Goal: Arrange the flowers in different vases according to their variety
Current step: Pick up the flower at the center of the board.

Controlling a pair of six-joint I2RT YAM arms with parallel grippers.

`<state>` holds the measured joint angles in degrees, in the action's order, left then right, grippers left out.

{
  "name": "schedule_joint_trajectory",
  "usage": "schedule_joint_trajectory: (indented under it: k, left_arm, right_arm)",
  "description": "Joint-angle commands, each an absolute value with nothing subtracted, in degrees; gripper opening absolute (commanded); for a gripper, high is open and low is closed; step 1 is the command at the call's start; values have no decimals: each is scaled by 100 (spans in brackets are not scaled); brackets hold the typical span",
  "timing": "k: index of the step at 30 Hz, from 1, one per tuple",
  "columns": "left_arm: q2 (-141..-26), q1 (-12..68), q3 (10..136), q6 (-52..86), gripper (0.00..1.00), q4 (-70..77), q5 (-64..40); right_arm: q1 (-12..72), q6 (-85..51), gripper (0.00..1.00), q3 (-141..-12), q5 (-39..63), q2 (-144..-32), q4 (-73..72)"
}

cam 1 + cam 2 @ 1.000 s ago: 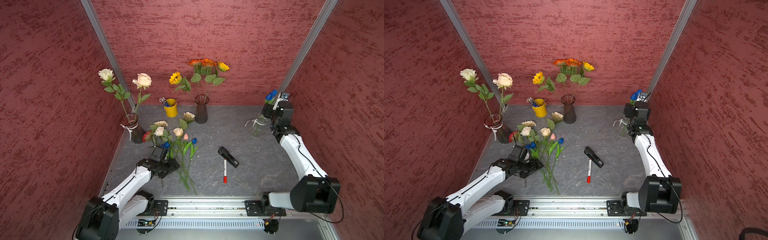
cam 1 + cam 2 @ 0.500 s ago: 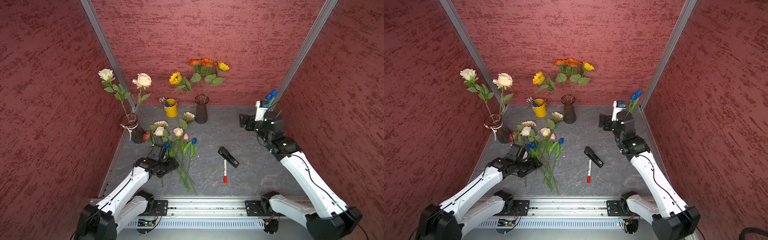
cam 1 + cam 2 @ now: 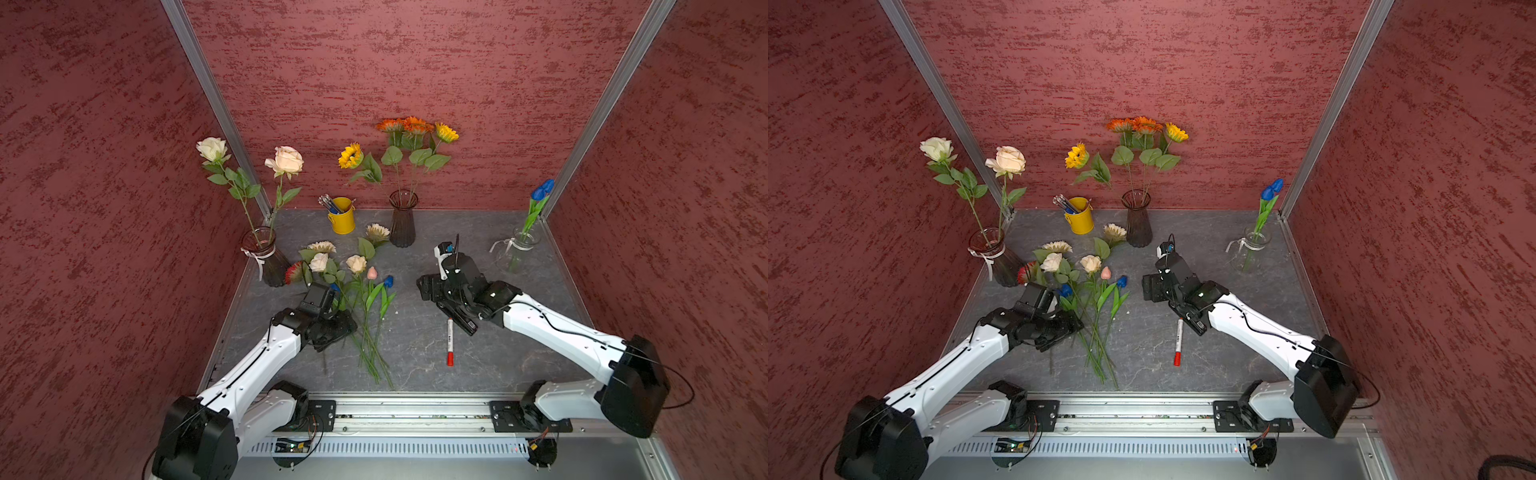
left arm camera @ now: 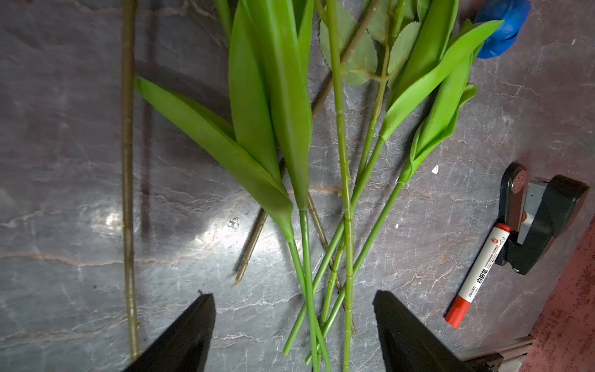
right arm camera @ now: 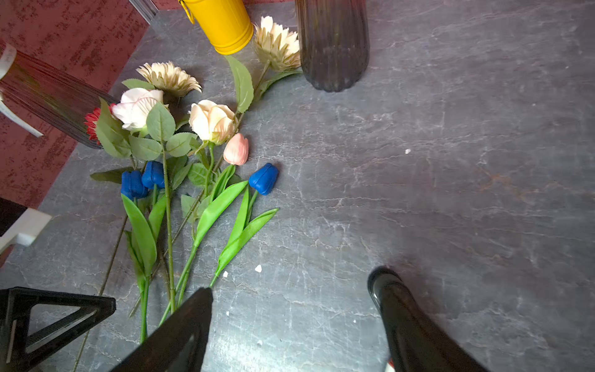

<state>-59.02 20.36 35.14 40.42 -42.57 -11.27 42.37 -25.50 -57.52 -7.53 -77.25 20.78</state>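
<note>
The clear vase (image 3: 517, 252) is far away from the outer blue tulip, so my left gripper should grab the tulip (image 3: 381, 319) under its leaves and pass it to my right gripper.
Loose flowers (image 3: 353, 274) lie in a heap at the table's left middle: cream roses (image 5: 211, 120), cream sunflowers (image 5: 169, 77), a pink tulip (image 5: 236, 148) and blue tulips (image 5: 264, 178). My left gripper (image 4: 291, 294) hangs open just above their green stems (image 4: 346, 257), which run between its jaws untouched. My right gripper (image 5: 291, 280) is open over bare table right of the heap. Two roses stand in the smoky flared vase (image 3: 266, 257), orange and yellow sunflowers in the ribbed vase (image 3: 402, 220), blue tulips (image 3: 542, 191) in the clear vase (image 3: 517, 249).
A yellow pen cup (image 3: 343, 218) stands at the back beside the ribbed vase. A red marker (image 3: 450, 340) and a black stapler (image 4: 534, 219) lie mid-table, partly under my right arm. Red walls close in the left, back and right sides.
My right gripper has left the clear vase at the back right and swung to the table's middle, leaving the blue tulips standing in it. My left gripper has edged over the stems.
</note>
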Motion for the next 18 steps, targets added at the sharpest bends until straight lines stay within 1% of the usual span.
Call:
schedule_joint_trajectory:
  k: [1,3,8,10,13,16,18]
  left_arm:
    - [-5977,2298,3928,3833,81,-4217,-840]
    - [-6101,2556,4124,3675,81,-4223,-708]
    - [-6786,3064,4518,3324,79,-4038,-714]
    - [-7107,3225,4667,3202,78,-3921,-707]
    - [-7606,3526,4949,3015,75,-3877,-533]
    - [-8162,3791,5417,2905,74,-4316,-8]
    - [-8380,3924,5578,2841,71,-4370,134]
  right_arm:
    - [4260,-2760,87,-5719,-1070,-7682,1863]
    - [4162,-2674,88,-5832,-1068,-7745,2025]
    - [3508,-2647,87,-6317,-246,-7971,2589]
    - [3350,-2601,87,-6408,-97,-7968,2700]
    - [3202,-2545,87,-6452,-85,-7857,2889]
    - [3041,-2558,87,-6340,-129,-7576,2984]
    - [2905,-2559,87,-6234,-185,-7357,3042]
